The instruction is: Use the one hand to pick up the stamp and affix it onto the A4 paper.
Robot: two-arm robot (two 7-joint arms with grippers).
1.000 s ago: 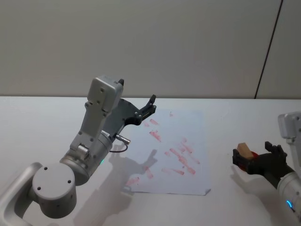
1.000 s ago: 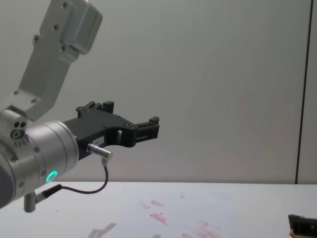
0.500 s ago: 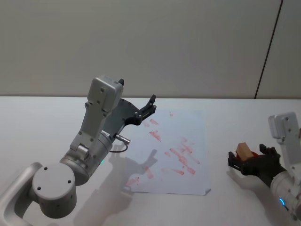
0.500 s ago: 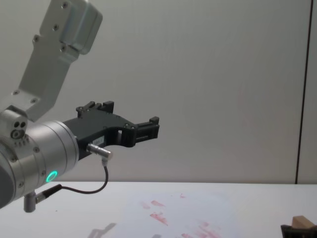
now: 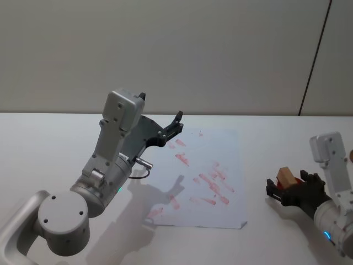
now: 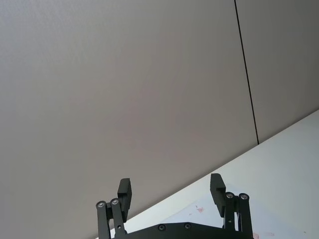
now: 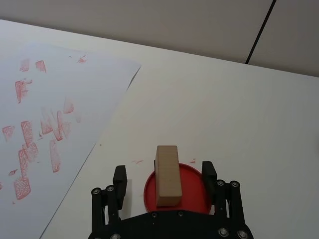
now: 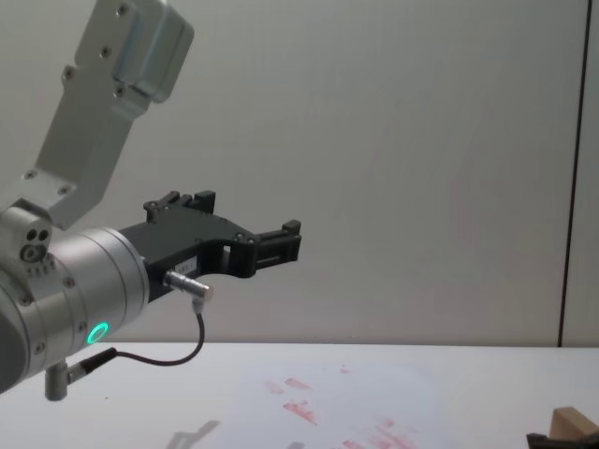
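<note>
I expect the loose sheet [image 7: 55, 119] to slip slightly when I press the stamp down, because the edge of the A4 paper [image 7: 133, 78] lifts with a dark shadow underneath.
The stamp [image 7: 167, 174], a pale wooden block, stands upright on a round red ink pad [image 7: 193, 193] to the right of the A4 paper [image 7: 55, 104]. My right gripper [image 7: 164, 175] is low over the table and open, with one finger on each side of the stamp and a gap on both sides. In the head view the stamp [image 5: 285, 176] sits between the right gripper's [image 5: 285, 185] fingers, right of the red-printed paper [image 5: 205, 176]. My left gripper [image 5: 176, 125] is held open in the air over the paper's far left corner; the left wrist view shows that left gripper [image 6: 171, 189] holding nothing.
The white table [image 5: 49, 143] stretches out on both sides of the paper. My raised left arm [image 5: 116, 149] hangs over the sheet's left edge. A plain wall [image 8: 421, 140] runs behind the table. The stamp [image 8: 568, 423] peeks in at the chest view's lower right corner.
My right arm has shifted a little to the left, bringing its open fingers closer around the stamp, which stays on the red pad. The left arm has not moved.
</note>
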